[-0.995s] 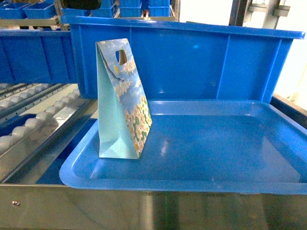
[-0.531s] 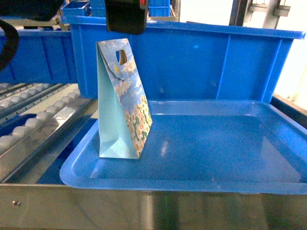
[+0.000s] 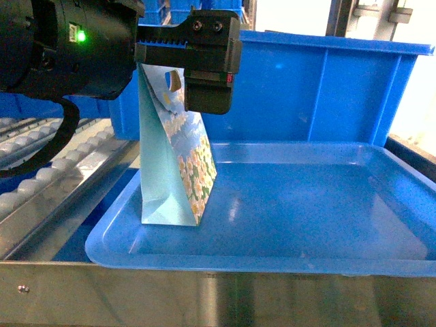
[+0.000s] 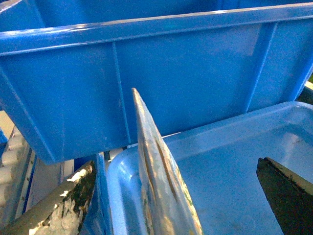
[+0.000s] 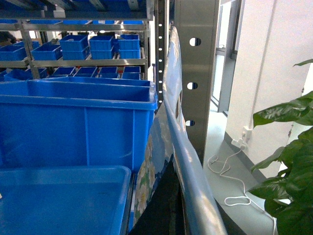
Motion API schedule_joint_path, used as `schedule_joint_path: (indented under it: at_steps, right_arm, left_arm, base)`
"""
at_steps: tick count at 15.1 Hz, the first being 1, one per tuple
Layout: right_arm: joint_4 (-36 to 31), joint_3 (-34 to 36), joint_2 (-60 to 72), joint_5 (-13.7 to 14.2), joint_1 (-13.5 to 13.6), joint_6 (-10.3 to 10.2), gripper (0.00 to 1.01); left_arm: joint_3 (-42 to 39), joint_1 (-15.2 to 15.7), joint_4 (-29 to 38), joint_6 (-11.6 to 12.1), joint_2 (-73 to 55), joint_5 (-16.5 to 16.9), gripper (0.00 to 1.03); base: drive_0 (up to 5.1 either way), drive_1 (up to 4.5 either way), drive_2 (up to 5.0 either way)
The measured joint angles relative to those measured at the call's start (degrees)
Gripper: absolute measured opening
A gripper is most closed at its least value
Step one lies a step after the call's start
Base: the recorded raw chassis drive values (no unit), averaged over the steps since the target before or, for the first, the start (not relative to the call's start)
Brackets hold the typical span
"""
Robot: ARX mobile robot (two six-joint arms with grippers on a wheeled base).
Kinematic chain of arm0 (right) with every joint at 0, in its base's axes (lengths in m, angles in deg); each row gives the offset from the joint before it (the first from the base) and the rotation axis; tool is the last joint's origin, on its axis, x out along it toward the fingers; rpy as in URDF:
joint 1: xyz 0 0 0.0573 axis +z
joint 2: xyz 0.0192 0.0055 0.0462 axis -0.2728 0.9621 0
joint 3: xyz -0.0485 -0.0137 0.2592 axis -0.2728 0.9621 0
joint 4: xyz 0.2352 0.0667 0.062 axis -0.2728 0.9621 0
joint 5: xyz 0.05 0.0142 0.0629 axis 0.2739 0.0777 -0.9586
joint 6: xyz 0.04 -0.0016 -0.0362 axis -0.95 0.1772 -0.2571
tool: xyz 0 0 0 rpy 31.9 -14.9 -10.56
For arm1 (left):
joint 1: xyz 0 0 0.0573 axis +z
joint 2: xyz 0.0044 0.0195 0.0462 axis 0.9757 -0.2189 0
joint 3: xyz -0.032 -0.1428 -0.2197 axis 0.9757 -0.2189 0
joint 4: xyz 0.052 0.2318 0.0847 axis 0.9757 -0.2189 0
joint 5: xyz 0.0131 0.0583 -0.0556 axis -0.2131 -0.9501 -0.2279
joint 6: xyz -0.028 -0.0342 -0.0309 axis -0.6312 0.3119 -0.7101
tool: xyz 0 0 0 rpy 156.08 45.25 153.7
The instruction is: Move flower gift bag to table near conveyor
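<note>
The crisp straight crease (image 3: 172,146) keeps the flower gift bag (image 3: 193,165) standing up, so the bag will stay in its wedge shape when I carry it by its top.
The flower gift bag (image 3: 180,177) stands upright at the left end of a blue tray (image 3: 204,262); its top edge (image 4: 156,166) also shows in the left wrist view. My left gripper (image 3: 178,85) hangs over the bag's top and is open. Its fingers (image 4: 68,200) stand apart on either side, not touching the paper. The conveyor (image 3: 41,177), with its white rollers, slopes along the left. My right gripper (image 5: 168,215), outside the head view, is shut on a second floral bag (image 5: 168,112). The table is out of view.
A tall blue bin (image 3: 306,88) stands right behind the tray and the bag. A steel frame edge (image 3: 204,300) runs along the front. Beside my right gripper are a steel post (image 5: 195,63), shelves of blue bins (image 5: 98,49) and a plant (image 5: 288,161).
My left arm has come down from the upper left into the head view, and its open gripper now straddles the bag's top. The bag has not moved.
</note>
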Motion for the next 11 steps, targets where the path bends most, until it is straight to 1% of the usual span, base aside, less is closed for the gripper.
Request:
schedule_joint_path:
  at_steps: [1, 3, 5, 8, 11]
  right_arm:
    - [0.00, 0.00, 0.00, 0.00, 0.00, 0.00, 0.02]
    - [0.00, 0.00, 0.00, 0.00, 0.00, 0.00, 0.02]
    - [0.00, 0.00, 0.00, 0.00, 0.00, 0.00, 0.02]
    - [-0.02, 0.00, 0.00, 0.00, 0.00, 0.00, 0.02]
    - [0.00, 0.00, 0.00, 0.00, 0.00, 0.00, 0.02]
  left_arm:
    - [0.24, 0.26, -0.13, -0.15, -0.31, 0.35, 0.98]
    - [0.50, 0.46, -1.55, -1.07, -0.72, 0.35, 0.73]
    - [0.61, 0.46, -2.93, -1.77, -0.72, 0.46, 0.42]
    - [0.81, 0.52, -3.30, -2.82, -0.72, 0.87, 0.02]
    - [0.81, 0.81, -3.19, -2.73, -0.72, 0.90, 0.02]
  base:
    - [0.0, 0.00, 0.0]
    - [0.0, 0.00, 0.0]
    - [0.0, 0.00, 0.0]
    - [0.0, 0.00, 0.0]
    - [0.0, 0.00, 0.0]
